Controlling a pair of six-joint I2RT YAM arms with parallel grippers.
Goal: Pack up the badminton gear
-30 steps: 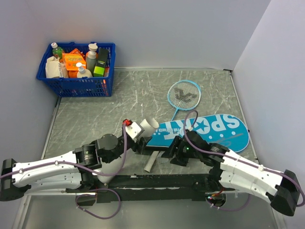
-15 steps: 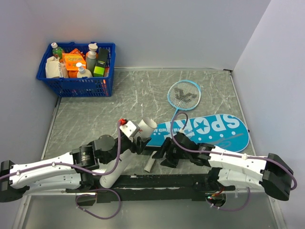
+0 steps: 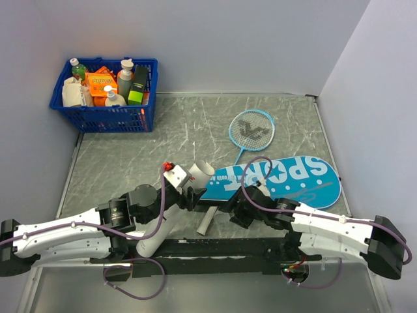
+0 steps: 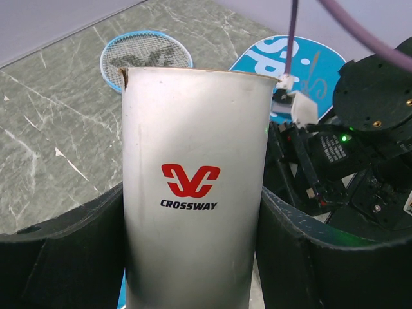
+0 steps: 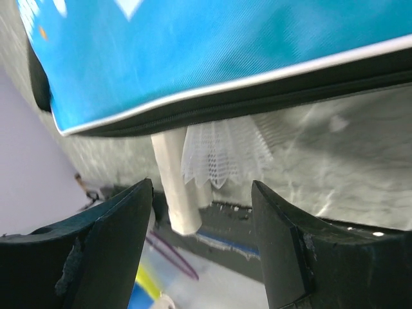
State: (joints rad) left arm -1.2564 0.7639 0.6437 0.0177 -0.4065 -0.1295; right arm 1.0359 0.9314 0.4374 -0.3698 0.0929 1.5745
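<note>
The white shuttlecock is next to the white handle at the edge of the teal cover, so next my right gripper grips only the shuttlecock's skirt and pulls it clear.
My left gripper is shut on the long white tube, holding it tilted with its open end up. In the left wrist view the tube fills the gap and both pads press its sides. The teal cover lettered "SPORT" lies flat. The light-blue racket lies behind it, and its white handle pokes out at the cover's near edge. My right gripper is open, low by that edge, with the handle end and a white shuttlecock between its fingers, untouched.
A blue plastic basket of bottles and boxes stands at the far left corner. Walls close in the table at the back and right. The two arms' grippers sit close together near the table's front middle.
My left arm has swung the tube so that its lower end shows beside the arm. The right gripper has dropped a little and turned by the cover's near edge.
</note>
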